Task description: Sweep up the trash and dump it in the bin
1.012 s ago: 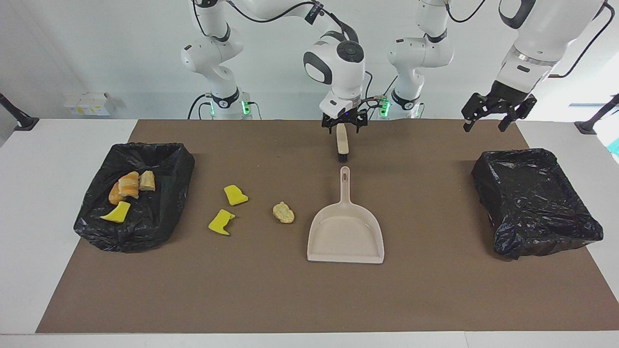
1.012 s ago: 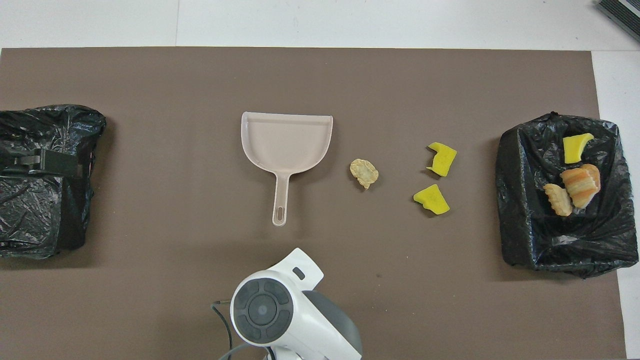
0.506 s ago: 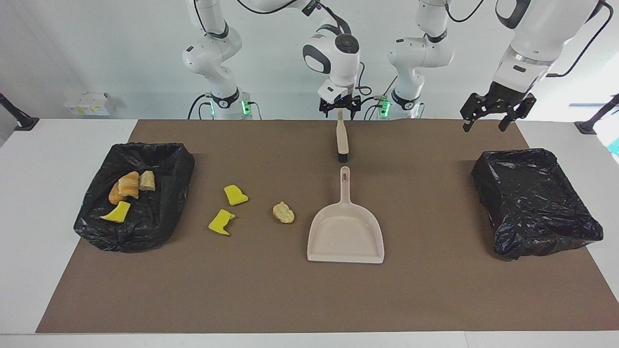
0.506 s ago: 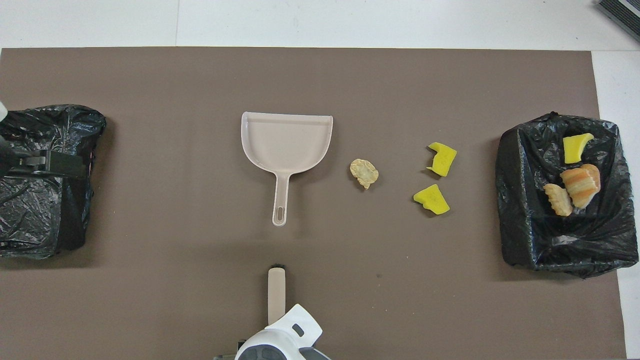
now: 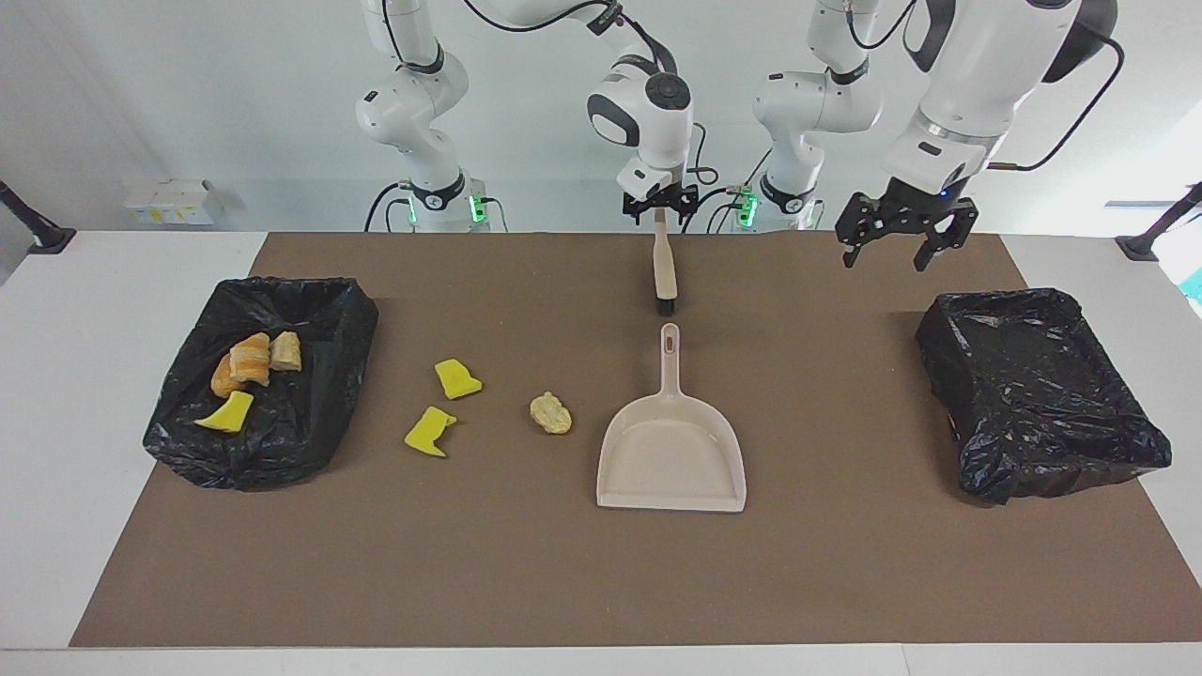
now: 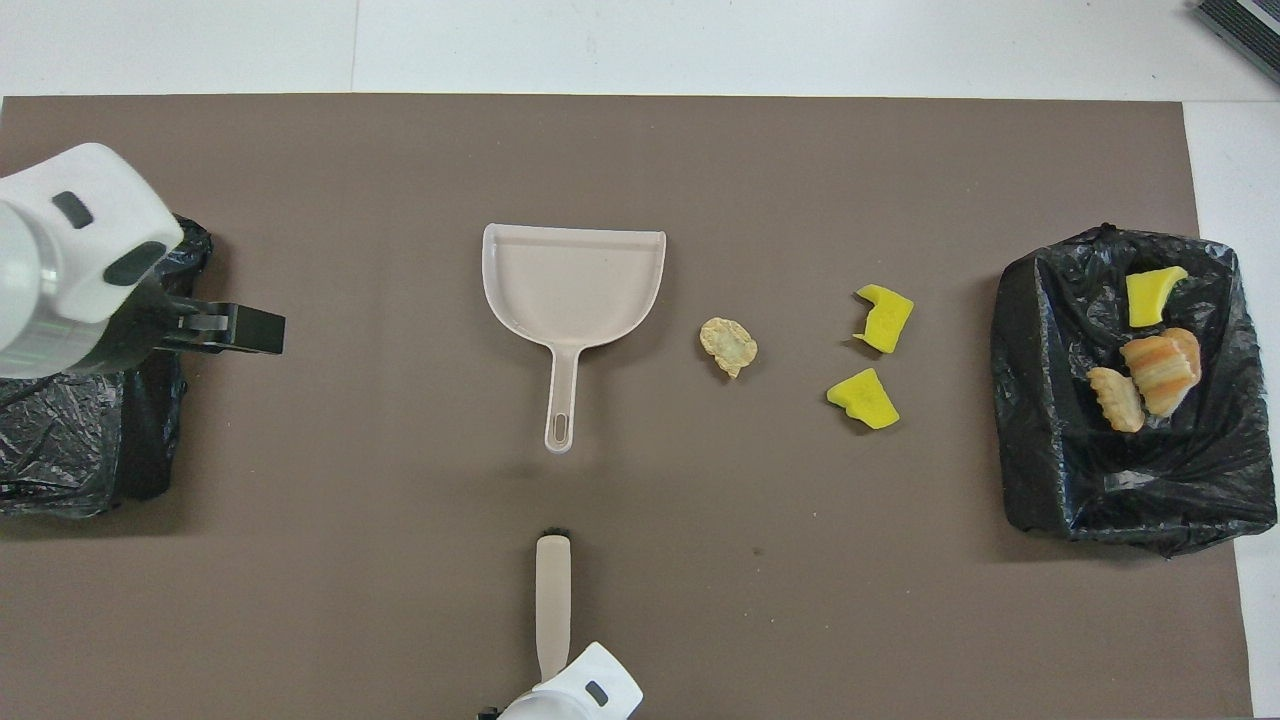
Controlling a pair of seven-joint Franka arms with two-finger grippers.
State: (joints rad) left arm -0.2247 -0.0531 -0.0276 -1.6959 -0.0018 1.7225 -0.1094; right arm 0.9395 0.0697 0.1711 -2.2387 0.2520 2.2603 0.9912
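Note:
The dustpan's straight edge is flat and open. The yellow sponge scraps should slide in over that edge when I sweep them with the brush.
On the brown mat lie two yellow sponge scraps of trash and one tan lump. More trash sits in the black-lined bin at the right arm's end. The beige dustpan lies flat mid-mat, handle toward the robots. Nearer to the robots lies the beige brush, bristles toward the dustpan. My right gripper stands open astride the tip of the brush's handle. My left gripper hangs open and empty over the mat, beside the other bin.
A second black-lined bin stands at the left arm's end with nothing showing in it. White table borders the mat on all sides but the robots' side. A small white box sits off the mat near the right arm's base.
My right gripper has drawn back along the brush to the handle's tip. My left gripper has swung from over its bin's edge toward the middle. Brush, dustpan and trash have not moved.

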